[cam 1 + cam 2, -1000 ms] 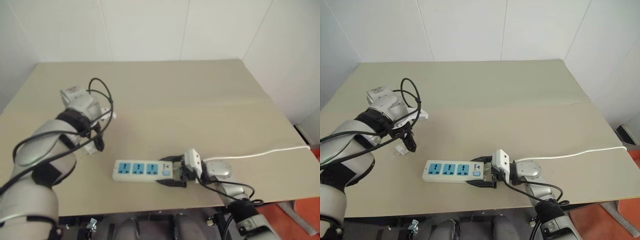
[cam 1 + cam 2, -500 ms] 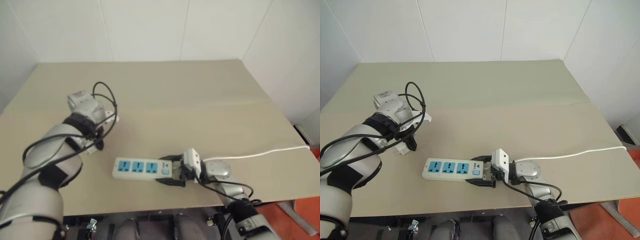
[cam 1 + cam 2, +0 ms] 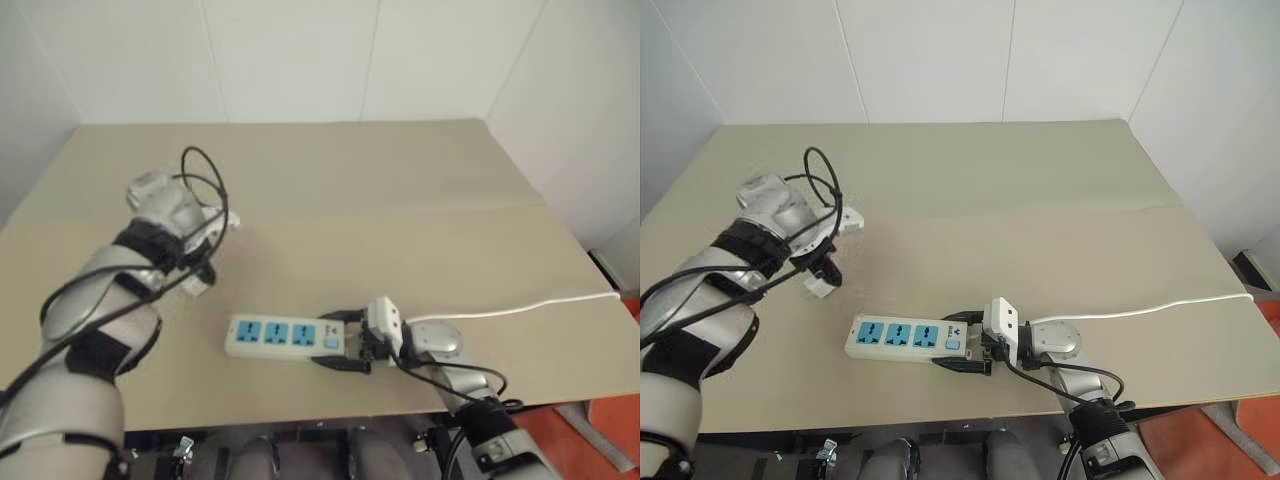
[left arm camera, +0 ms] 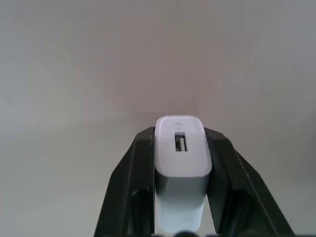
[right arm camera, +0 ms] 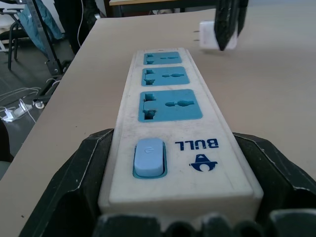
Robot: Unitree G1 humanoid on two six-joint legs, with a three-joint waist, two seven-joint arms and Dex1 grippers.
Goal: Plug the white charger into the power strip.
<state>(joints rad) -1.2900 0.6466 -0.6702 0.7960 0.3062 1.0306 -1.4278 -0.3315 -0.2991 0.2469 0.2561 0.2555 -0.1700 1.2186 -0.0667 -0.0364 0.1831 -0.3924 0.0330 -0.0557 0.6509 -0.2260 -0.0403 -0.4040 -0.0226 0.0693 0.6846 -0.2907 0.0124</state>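
Observation:
The white charger's pins (image 5: 196,36) are facing the table's near edge, so next my left gripper turns the pins downward and moves them above the socket (image 3: 303,334) next to the switch.
The white charger (image 4: 180,163) is pinched between the two black fingers of my left gripper (image 4: 181,136), USB port facing the wrist camera. It hangs just above the table, left of the power strip (image 3: 285,338). In the right wrist view the charger (image 5: 210,35) shows its prongs, beyond the strip's far end. The power strip (image 5: 170,128) lies flat with three blue sockets and a blue switch. My right gripper (image 3: 345,345) holds its switch end, one finger on each long side.
The strip's white cord (image 3: 520,305) runs right across the beige table (image 3: 380,220) to its right edge. The table's near edge lies just below the strip. White walls stand behind the table. Black cables loop off my left wrist (image 3: 205,175).
My left gripper has shut on the charger and lifted it off the table, shifting slightly toward the strip. The right gripper and the strip have stayed put.

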